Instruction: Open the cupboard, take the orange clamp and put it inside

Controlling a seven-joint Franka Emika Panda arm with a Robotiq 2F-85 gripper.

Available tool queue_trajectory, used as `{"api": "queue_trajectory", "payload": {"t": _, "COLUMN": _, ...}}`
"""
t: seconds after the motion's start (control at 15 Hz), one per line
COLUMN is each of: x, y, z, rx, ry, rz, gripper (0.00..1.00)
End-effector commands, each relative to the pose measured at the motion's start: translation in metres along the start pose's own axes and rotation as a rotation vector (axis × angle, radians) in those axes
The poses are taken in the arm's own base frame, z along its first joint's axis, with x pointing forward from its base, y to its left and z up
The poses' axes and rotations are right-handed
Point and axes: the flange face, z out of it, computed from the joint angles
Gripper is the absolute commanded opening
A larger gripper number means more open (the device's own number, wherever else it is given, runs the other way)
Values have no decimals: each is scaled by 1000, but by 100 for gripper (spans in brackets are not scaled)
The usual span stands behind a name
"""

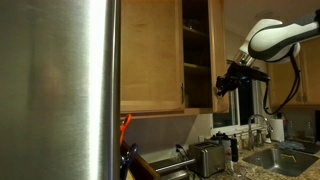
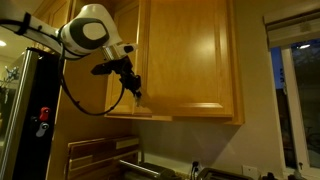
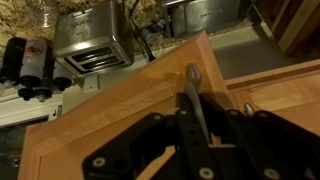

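Note:
The cupboard door is partly open with a gap (image 1: 197,62) next to it, so I should let go of the door's handle, move my gripper back and bring it around to the door's free edge (image 3: 217,80).
The cupboard (image 1: 150,50) is honey-brown wood, and one door stands partly open, so dark shelves (image 1: 196,45) show inside. It also shows in an exterior view (image 2: 190,60). My gripper (image 1: 228,82) (image 2: 134,90) is at the lower edge of the open door. In the wrist view its black fingers (image 3: 193,118) sit either side of the slim metal bar handle (image 3: 192,78) and are closed on it. A slim orange thing, likely the orange clamp (image 1: 124,124), pokes out beside the steel panel, well below and away from the gripper.
A wide brushed-steel fridge panel (image 1: 60,90) fills one side. A toaster (image 1: 207,155) (image 3: 90,40) and a sink (image 1: 270,157) sit on the counter below. Dark bottles (image 3: 30,65) stand by the toaster. A window (image 2: 298,90) is beside the cupboard.

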Motion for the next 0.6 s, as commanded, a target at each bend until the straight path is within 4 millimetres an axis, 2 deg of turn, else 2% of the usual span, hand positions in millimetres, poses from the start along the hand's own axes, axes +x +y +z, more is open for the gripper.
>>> {"api": "queue_trajectory", "payload": {"t": 0.0, "x": -4, "y": 4, "z": -3, "rx": -5, "ry": 2, "rz": 12, "gripper": 18}}
{"api": "queue_trajectory", "payload": {"t": 0.13, "x": -10, "y": 6, "z": 2, "rx": -8, "ry": -4, "rz": 22, "gripper": 18}}
{"api": "queue_trajectory", "payload": {"t": 0.53, "x": -10, "y": 6, "z": 2, "rx": -8, "ry": -4, "rz": 33, "gripper": 18}}
